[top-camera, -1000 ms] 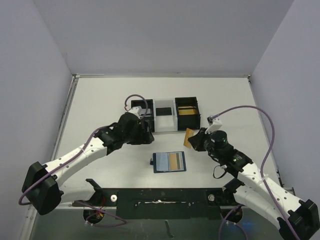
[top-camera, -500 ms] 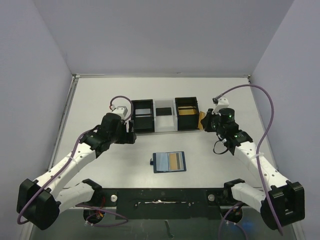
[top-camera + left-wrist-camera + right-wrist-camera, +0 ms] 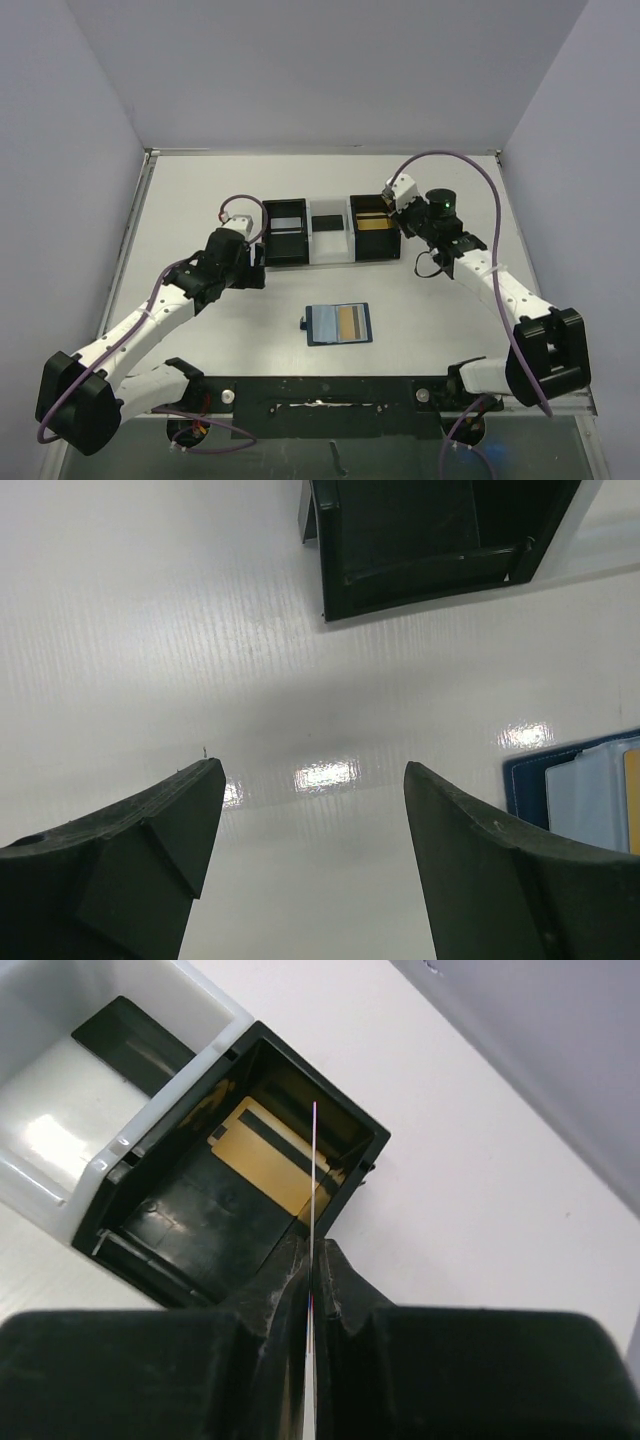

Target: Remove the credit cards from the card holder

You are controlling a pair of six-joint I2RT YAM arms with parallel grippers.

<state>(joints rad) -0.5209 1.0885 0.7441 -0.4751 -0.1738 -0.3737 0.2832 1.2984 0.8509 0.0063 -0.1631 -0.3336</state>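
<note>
The thin card [image 3: 313, 1165] is hanging edge-down at the open top of the black box. My right gripper keeps moving it inward until it rests inside the box, over the gold card [image 3: 262, 1157].
The card holder [image 3: 340, 323], a navy-blue wallet, lies open on the table between the arms. A gold card [image 3: 350, 322] and a pale card [image 3: 326, 322] show in its slots. Its edge shows in the left wrist view [image 3: 590, 790]. My right gripper [image 3: 400, 222] is shut on a thin card, seen edge-on [image 3: 314, 1175], and holds it over the right black box [image 3: 190, 1210]. A gold card with a dark stripe [image 3: 265, 1155] lies in that box. My left gripper [image 3: 312, 780] is open and empty above bare table, left of the wallet.
Two black boxes joined by a clear middle section [image 3: 328, 240] stand at the table's centre back; the left box [image 3: 285, 232] is just beyond my left gripper [image 3: 258, 268]. Grey walls close in the table on three sides.
My right arm has swung from beside the wallet up to the right black box, carrying the card. My left arm has drawn back leftward from the left box.
</note>
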